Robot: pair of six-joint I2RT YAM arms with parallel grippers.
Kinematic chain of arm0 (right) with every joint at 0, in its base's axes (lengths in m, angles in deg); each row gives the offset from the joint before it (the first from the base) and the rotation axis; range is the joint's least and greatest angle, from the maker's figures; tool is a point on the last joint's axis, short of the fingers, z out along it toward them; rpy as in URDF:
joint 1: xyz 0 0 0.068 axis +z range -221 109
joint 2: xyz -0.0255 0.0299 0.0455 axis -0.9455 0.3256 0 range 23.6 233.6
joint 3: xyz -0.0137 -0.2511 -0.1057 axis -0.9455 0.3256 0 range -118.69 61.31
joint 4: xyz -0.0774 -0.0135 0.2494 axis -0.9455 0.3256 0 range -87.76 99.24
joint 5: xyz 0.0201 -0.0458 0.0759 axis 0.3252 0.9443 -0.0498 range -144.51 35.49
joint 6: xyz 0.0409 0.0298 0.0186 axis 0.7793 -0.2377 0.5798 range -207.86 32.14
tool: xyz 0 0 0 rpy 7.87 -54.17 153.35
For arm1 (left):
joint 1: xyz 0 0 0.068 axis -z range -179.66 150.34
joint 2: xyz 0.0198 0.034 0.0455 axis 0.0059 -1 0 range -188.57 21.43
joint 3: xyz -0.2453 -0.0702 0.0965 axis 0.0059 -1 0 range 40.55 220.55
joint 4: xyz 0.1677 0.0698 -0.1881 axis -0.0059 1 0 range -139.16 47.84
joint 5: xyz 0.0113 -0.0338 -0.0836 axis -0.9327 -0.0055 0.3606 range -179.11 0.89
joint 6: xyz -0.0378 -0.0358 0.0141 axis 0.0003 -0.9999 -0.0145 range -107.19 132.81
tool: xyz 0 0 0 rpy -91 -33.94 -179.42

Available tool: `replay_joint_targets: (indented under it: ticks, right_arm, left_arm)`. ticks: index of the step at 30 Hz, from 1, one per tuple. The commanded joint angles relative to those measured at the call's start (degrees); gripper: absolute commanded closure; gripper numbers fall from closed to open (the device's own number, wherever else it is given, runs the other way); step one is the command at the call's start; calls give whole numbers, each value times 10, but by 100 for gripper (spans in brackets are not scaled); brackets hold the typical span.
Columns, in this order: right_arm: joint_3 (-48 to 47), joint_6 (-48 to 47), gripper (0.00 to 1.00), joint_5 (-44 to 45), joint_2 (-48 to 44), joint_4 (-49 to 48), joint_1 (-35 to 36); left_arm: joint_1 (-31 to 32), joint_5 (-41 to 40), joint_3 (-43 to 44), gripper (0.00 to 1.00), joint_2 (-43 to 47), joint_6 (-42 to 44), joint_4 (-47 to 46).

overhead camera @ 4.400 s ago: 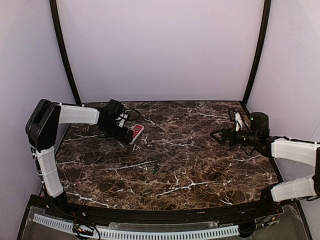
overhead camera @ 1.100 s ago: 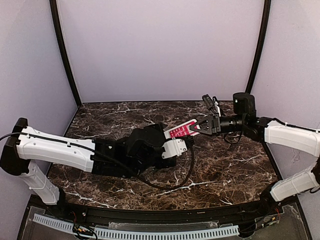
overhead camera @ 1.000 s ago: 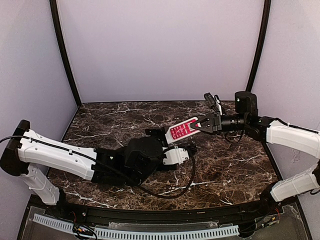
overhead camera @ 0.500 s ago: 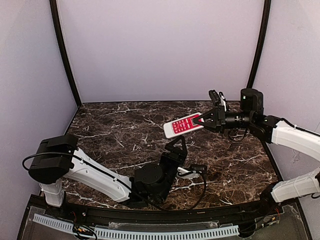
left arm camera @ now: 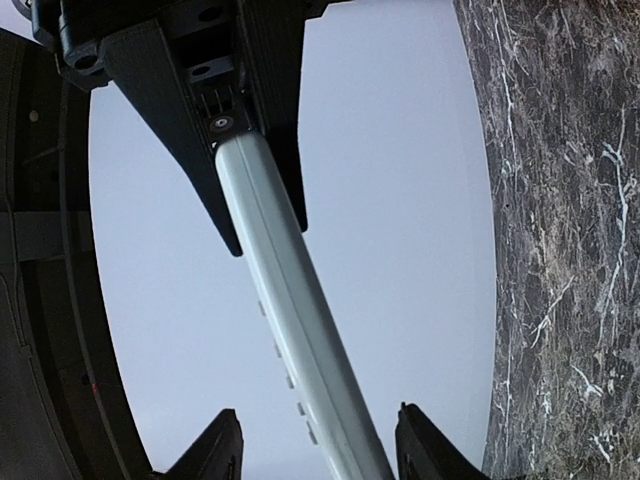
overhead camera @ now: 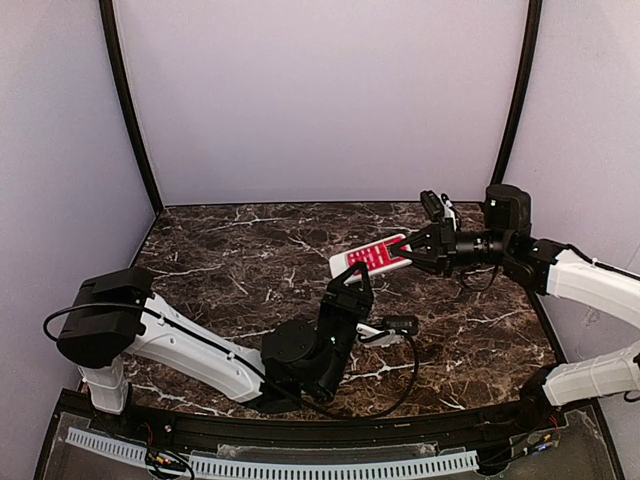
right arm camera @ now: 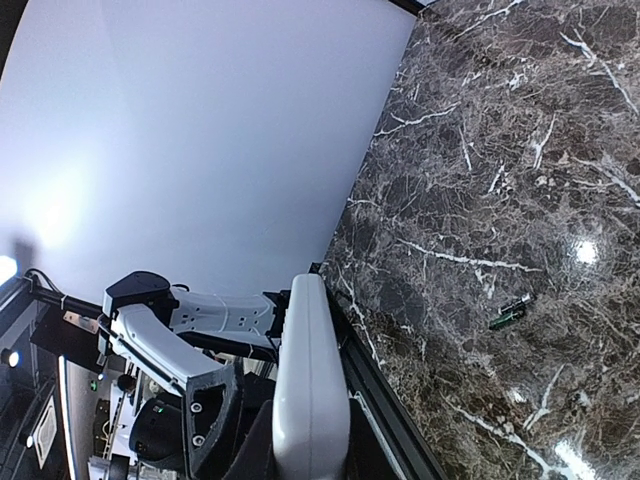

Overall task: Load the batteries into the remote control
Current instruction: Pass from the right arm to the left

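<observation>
The robot's right gripper is holding the remote control red side up [overhead camera: 372,257], so the left gripper should grip the remote control's loose end [overhead camera: 341,267], free the right gripper, and then turn the remote control.
My right gripper [overhead camera: 408,250] is shut on one end of the remote control [overhead camera: 370,257] and holds it in the air over the table's middle, red face up. In the right wrist view the remote control [right arm camera: 310,390] shows as a white edge clamped in the right gripper [right arm camera: 305,455]. My left gripper [overhead camera: 355,283] points up just under the remote's free end. In the left wrist view the remote control [left arm camera: 300,330] runs between the open left gripper [left arm camera: 318,420], with a gap on each side. The batteries [right arm camera: 510,312] lie on the marble; the top view hides them behind the left arm.
The dark marble table [overhead camera: 470,330] is walled by pale panels with black corner posts [overhead camera: 515,110]. A black cable [overhead camera: 400,335] loops off the left wrist over the table. The left arm [overhead camera: 200,350] lies low along the near edge, by the black rail [overhead camera: 300,440].
The left arm has pulled back to the near edge and turned its gripper up under the remote, its jaws narrowing. The right gripper has carried the remote slightly right.
</observation>
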Motion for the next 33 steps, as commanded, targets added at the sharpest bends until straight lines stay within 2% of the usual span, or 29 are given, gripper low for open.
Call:
replay_joint_targets:
  ticks: [1,11,17,18,22,23,27,30,31,32,33]
  right_arm:
    - [26,35,100,-22,-26,-39,1]
    - [68,94,100,-34,-62,-77,4]
    - [80,106,98,-37,-72,-81,6]
    - [81,105,90,-38,-71,-82,7]
    - [62,82,13,-24,-70,-61,5]
    - [56,72,3,-20,-69,-50,2]
    - [13,19,1,-2,-58,-37,-17]
    - [-24,-71,1,28,-65,-10,-45]
    - [-37,-114,1,46,-71,8,-55]
    - [-47,-142,1,63,-78,23,-63]
    - [-56,-166,1,79,-84,35,-70]
  left_arm:
    - [1,-11,16,48,4,131,-179]
    - [0,-10,28,65,-6,143,-179]
    - [1,-4,33,71,-9,148,-179]
    - [1,-4,34,72,-9,147,-179]
    - [1,-3,34,84,-10,147,-179]
    - [1,-3,35,88,-11,147,-179]
    - [1,-6,37,96,-7,136,-179]
    - [0,-25,37,99,8,97,-169]
    - [0,-41,35,100,28,46,-133]
    - [1,-48,28,100,41,10,-51]
    - [1,-57,24,100,77,-88,7]
